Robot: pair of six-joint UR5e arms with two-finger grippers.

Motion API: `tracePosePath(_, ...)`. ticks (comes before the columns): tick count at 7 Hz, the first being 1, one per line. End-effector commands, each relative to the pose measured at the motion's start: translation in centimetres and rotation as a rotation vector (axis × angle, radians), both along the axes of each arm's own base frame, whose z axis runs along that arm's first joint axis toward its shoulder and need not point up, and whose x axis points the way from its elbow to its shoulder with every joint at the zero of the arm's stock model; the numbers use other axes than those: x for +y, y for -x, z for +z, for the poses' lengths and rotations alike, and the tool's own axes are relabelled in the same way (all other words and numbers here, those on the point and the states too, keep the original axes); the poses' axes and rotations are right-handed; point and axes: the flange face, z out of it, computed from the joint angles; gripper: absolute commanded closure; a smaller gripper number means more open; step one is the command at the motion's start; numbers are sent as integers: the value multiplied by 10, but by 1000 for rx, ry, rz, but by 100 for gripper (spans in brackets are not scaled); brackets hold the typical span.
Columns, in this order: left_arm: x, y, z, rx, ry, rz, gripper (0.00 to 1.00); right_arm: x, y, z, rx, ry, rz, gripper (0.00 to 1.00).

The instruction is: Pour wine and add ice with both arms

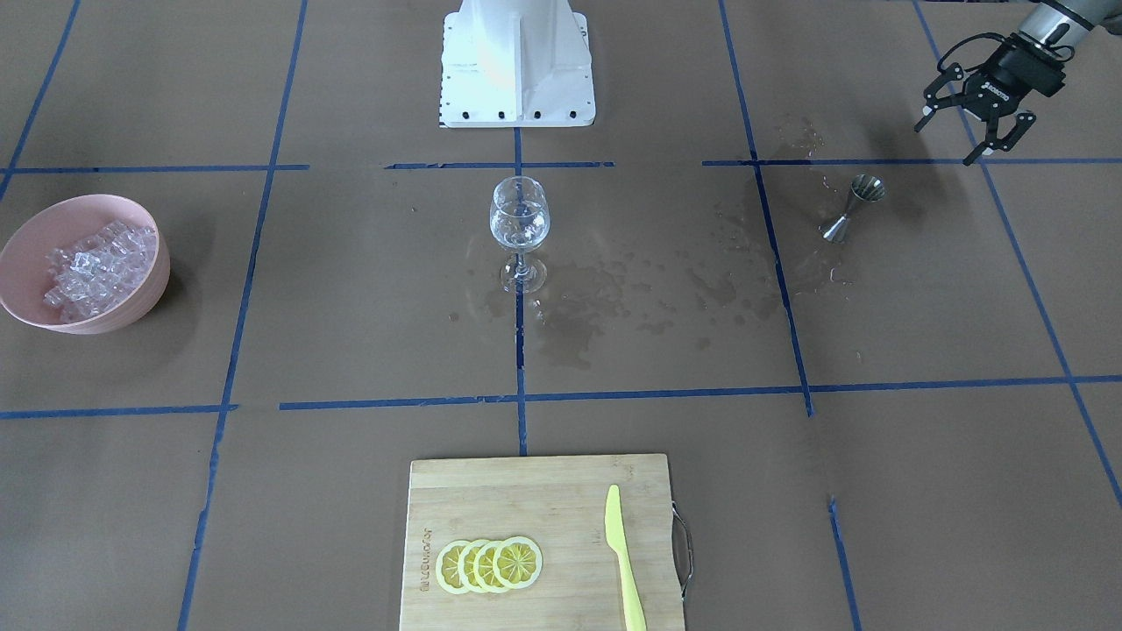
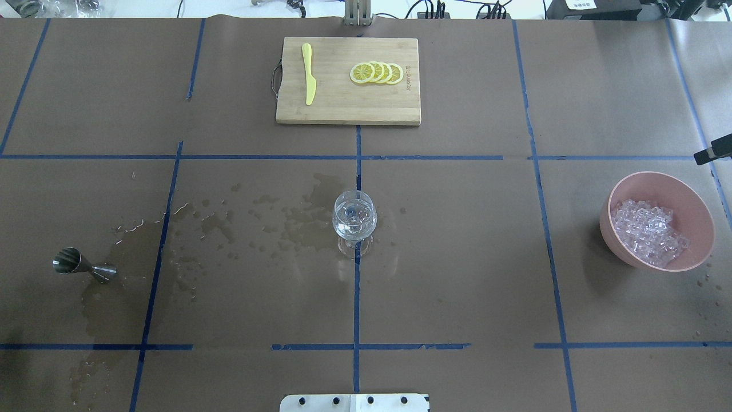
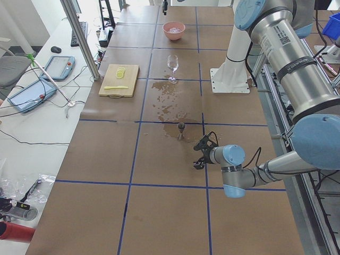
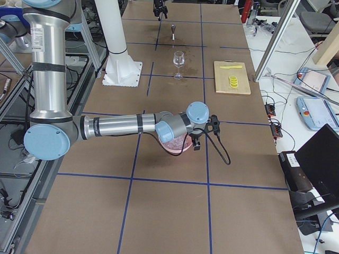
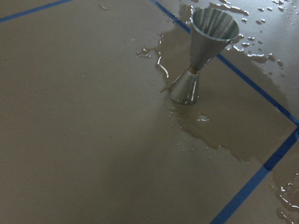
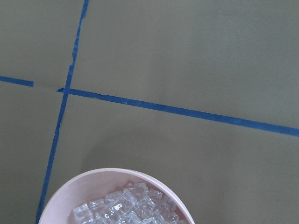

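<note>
I expect the ice cube (image 1: 93, 261) I should grip next to come loose on its own when I lift it, since the heap in the pink bowl shows jumbled corners and gaps (image 1: 114, 252).
A wine glass (image 1: 519, 219) stands upright mid-table with a little clear wine (image 2: 353, 222) in its bowl. A steel jigger (image 1: 852, 207) stands upright on the wet tabletop; the left wrist view shows it close (image 5: 203, 53). My left gripper (image 1: 945, 145) hangs open and empty, above and behind the jigger. A pink bowl (image 2: 623, 243) holds many ice cubes (image 2: 649, 232). My right gripper (image 2: 712, 151) hangs open and empty, above and beside the bowl. The right wrist view shows the bowl's rim (image 6: 117, 173) and ice (image 6: 126, 209) below.
A bamboo cutting board (image 2: 337, 109) at the far edge carries lemon slices (image 2: 377, 72) and a yellow knife (image 2: 309, 74). Dark wet stains (image 2: 286, 217) spread between glass and jigger. The white pedestal (image 1: 517, 61) stands at the robot's side.
</note>
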Motion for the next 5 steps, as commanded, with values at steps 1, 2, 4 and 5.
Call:
tracePosePath(1,-126,-3,-23,-112,-23,-71,0,11,1,-14,-33,-35,38,0)
tracePosePath(2,-179,9,-43,-143,-44,-76,0,21,10,-29,-57,-12,62,0)
tracePosePath(4,-246,52,-85,-69,71,-70,0,45,9,-56,-77,14,96,0)
tracePosePath(5,-269,67,-100,-61,118,-89,0,54,18,-60,-52,42,126,0)
